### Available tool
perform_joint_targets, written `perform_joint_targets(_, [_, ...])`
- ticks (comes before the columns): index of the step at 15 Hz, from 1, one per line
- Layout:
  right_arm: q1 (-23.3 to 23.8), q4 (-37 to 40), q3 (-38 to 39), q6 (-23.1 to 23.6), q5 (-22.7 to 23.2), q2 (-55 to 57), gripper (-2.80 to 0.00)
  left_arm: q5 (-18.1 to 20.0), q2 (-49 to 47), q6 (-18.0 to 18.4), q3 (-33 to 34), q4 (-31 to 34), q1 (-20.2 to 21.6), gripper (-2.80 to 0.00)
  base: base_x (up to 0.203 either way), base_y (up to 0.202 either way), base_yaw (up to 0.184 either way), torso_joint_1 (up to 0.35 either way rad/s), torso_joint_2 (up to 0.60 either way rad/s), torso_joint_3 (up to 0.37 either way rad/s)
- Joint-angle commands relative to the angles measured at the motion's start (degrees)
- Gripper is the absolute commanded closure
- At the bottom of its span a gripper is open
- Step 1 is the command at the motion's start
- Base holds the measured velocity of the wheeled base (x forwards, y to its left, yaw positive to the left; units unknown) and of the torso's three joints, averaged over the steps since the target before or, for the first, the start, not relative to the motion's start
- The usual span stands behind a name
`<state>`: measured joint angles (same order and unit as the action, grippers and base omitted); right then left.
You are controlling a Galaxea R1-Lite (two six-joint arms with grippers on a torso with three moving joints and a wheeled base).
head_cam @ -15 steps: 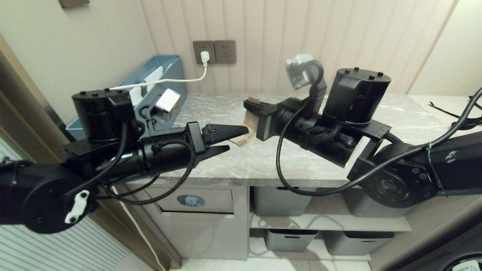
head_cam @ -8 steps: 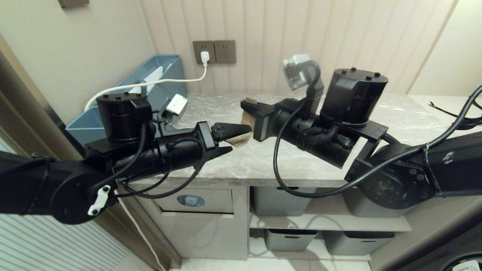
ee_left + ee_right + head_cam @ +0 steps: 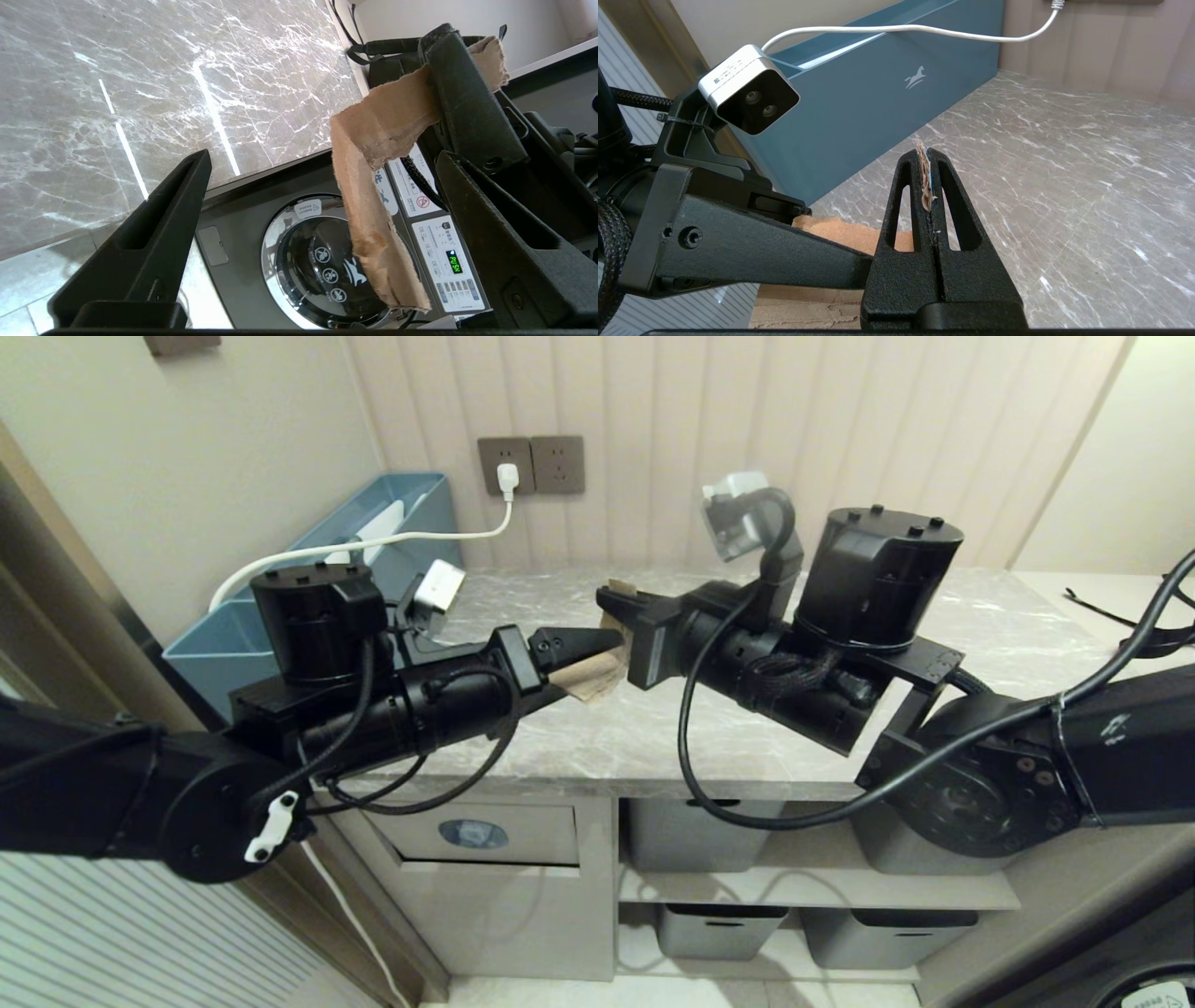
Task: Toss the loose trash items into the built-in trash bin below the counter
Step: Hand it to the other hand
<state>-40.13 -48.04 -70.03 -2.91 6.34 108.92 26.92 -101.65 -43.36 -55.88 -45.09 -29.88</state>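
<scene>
Next, my left gripper takes the scrap's hanging end (image 3: pixel 593 677) first, because the trash bin (image 3: pixel 475 834) is below my left gripper while my right gripper holds the scrap's top edge.
A torn tan-brown scrap (image 3: pixel 591 678) of the loose trash items hangs above the counter (image 3: pixel 653 737). My right gripper (image 3: pixel 618 604) is shut on its top edge, and the right wrist view shows the scrap (image 3: pixel 926 179) pinched between the closed tips of that gripper (image 3: pixel 927 156). My left gripper (image 3: pixel 583 653) reaches in from the left and stands open. In the left wrist view the scrap (image 3: pixel 373 196) dangles between the wide-apart fingers of the left gripper (image 3: pixel 322 156) without touching them. The built-in trash bin (image 3: pixel 473 833) sits below the counter at the left, its flap closed.
A long blue box (image 3: pixel 373 551) stands at the counter's back left, with a white cable (image 3: pixel 420 534) running to the wall sockets (image 3: pixel 532 465). Grey tubs (image 3: pixel 695 835) fill the shelves right of the bin. A washing machine (image 3: pixel 299 261) shows beyond the counter's end.
My left arm has pushed forward and to the right, bringing its open fingers around the hanging scrap. The right gripper has kept its hold and barely shifted.
</scene>
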Motion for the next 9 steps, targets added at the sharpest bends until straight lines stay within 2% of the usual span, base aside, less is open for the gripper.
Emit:
perform_joint_targets(1, [-0.03,-0.21,-0.01,0.01,0.07,-0.11,0.00,0.41,0.22,-0.30,0.06,-0.35,-0.08,0.00,0.000,0.000,0.000,0.000,0.00,0.000])
perform_joint_targets(9, [-0.03,-0.21,0.16,-0.16,0.07,-0.11,0.00,0.59,0.83,-0.41,0.25,-0.26,-2.20,0.00,0.000,0.000,0.000,0.000,0.00,0.000])
